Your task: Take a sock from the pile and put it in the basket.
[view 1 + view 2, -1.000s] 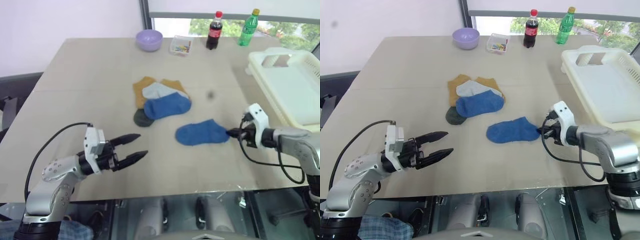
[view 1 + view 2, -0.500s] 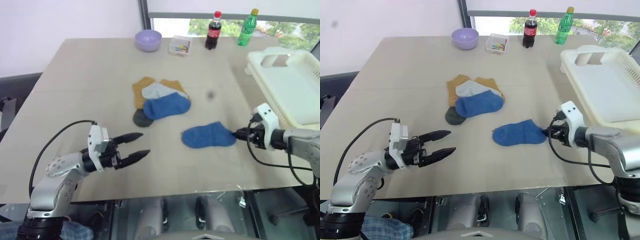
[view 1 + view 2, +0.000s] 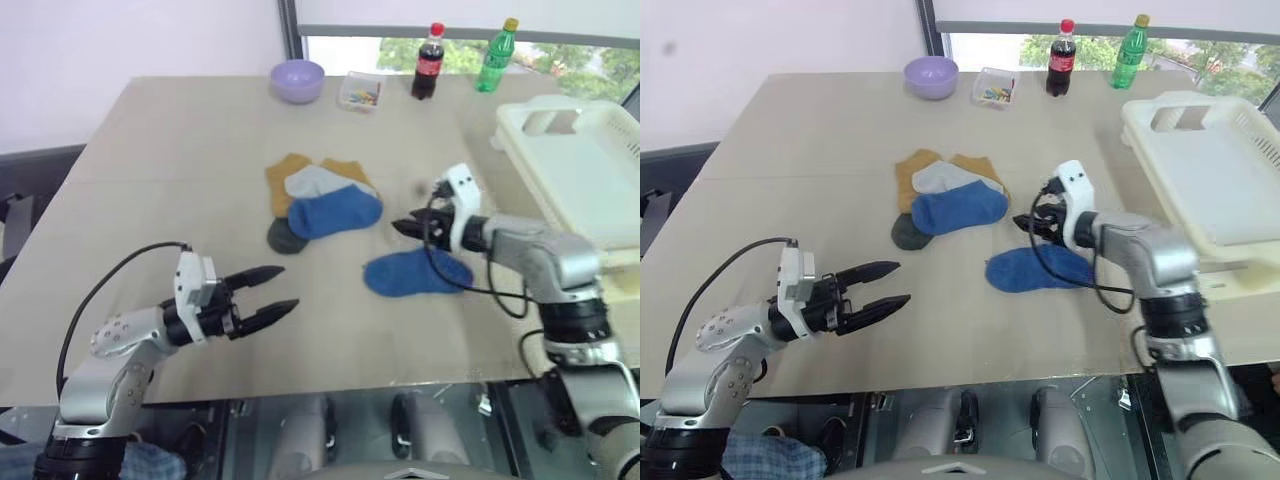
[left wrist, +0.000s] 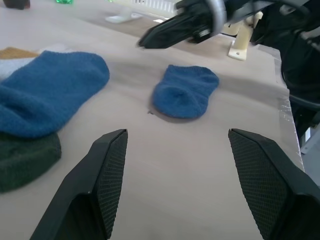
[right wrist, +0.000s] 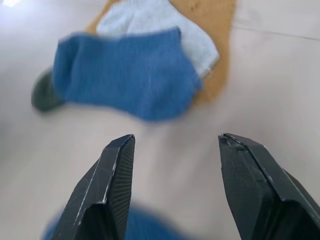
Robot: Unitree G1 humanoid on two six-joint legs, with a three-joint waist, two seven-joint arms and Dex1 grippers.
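Observation:
The pile's blue sock is on top and its cuff (image 3: 371,199) faces the open fingers, so my right gripper should keep moving forward and close on the cuff's near corner (image 3: 378,214).
The pile (image 3: 318,198) of mustard, light grey, dark and blue socks lies mid-table. One blue sock (image 3: 415,272) lies flat by itself to the pile's right, nearer the front edge. My right gripper (image 3: 402,226) hovers open just above the table between that sock and the pile, pointing at the pile; nothing sits between its fingers (image 5: 112,190). In the right wrist view the pile's blue sock (image 5: 130,72) lies ahead. My left gripper (image 3: 285,288) stands open and empty at the front left, apart from the socks. The white basket (image 3: 585,170) stands at the right edge.
A lilac bowl (image 3: 298,78), a small clear box (image 3: 361,90), a cola bottle (image 3: 428,60) and a green bottle (image 3: 497,55) line the far edge. Bare tabletop (image 3: 180,200) stretches left of the pile.
My right gripper has opened and let go of the lone blue sock, then swung left and away toward the pile. The sock stays flat on the table. The left arm kept still.

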